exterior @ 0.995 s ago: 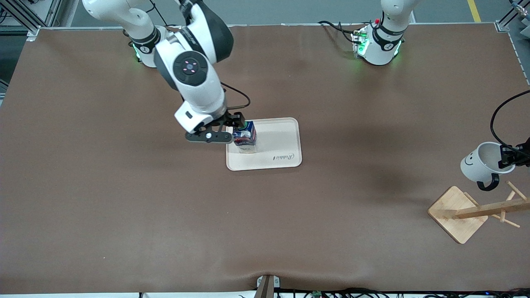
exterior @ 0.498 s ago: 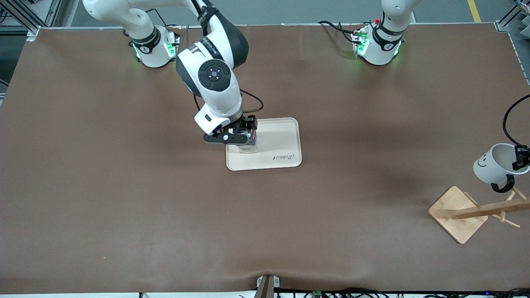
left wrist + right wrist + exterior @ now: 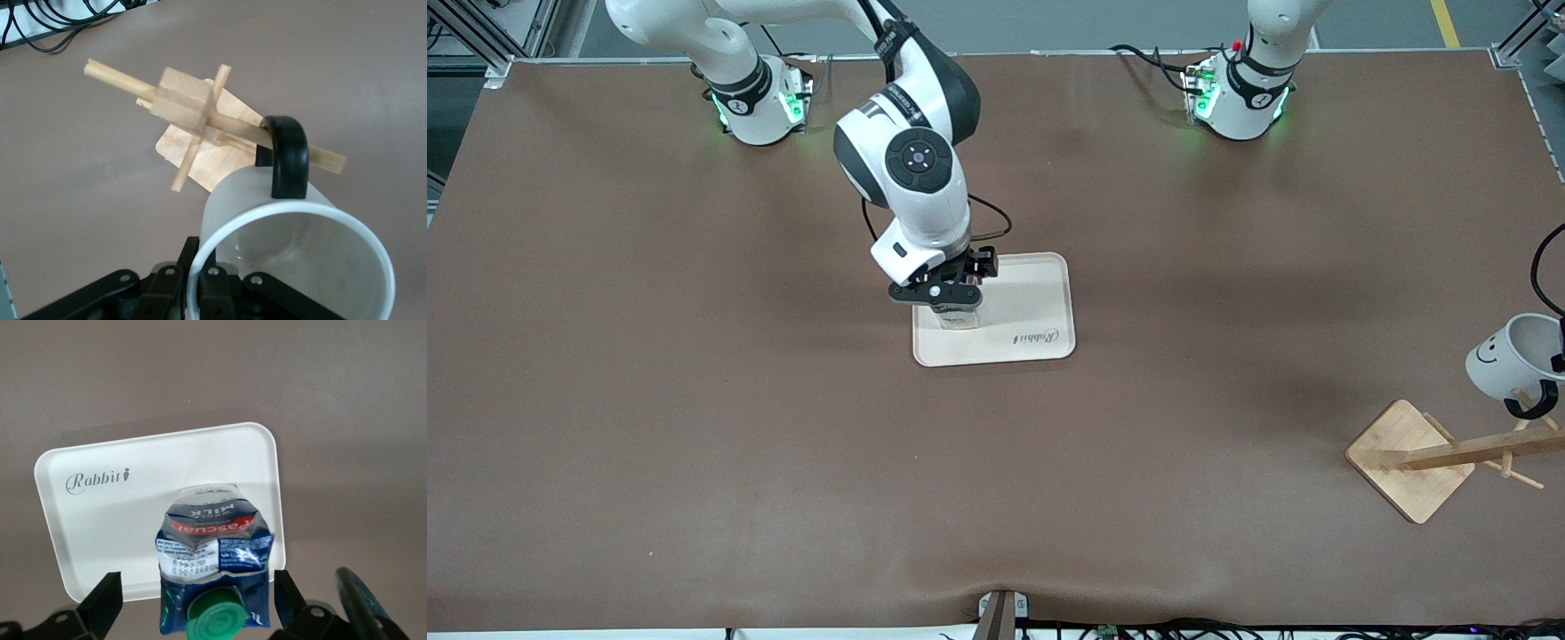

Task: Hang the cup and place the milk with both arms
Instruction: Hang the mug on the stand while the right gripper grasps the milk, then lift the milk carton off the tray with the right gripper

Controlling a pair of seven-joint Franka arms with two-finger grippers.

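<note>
My gripper is going to lift the milk, and the cream tray (image 3: 1020,303) should then show a small animal drawing hidden there, because the "Rabbit" mark (image 3: 1036,337) decorates its opposite corner.
The cup (image 3: 1504,358), white with a smiley face, hangs tilted in my left gripper (image 3: 1560,360) over the wooden rack (image 3: 1485,449). In the left wrist view my left gripper (image 3: 200,283) is shut on the cup's rim (image 3: 220,233). The black handle (image 3: 290,157) lies across one peg (image 3: 328,159); I cannot tell whether the peg goes through it. The milk (image 3: 958,317) stands on the cream tray (image 3: 1036,298). My right gripper (image 3: 950,302) is over it, fingers open on either side of the carton (image 3: 213,547), green cap (image 3: 215,621) between them.
The rack's square wooden base (image 3: 1405,458) sits at the left arm's end of the table, nearer the front camera than the cup. Its other pegs (image 3: 190,157) stick out around the post. The tray carries a "Rabbit" mark (image 3: 97,480).
My right arm swung upright over the milk, which stayed on the tray. My left gripper carried the cup level toward the rack, bringing its handle to a peg.
</note>
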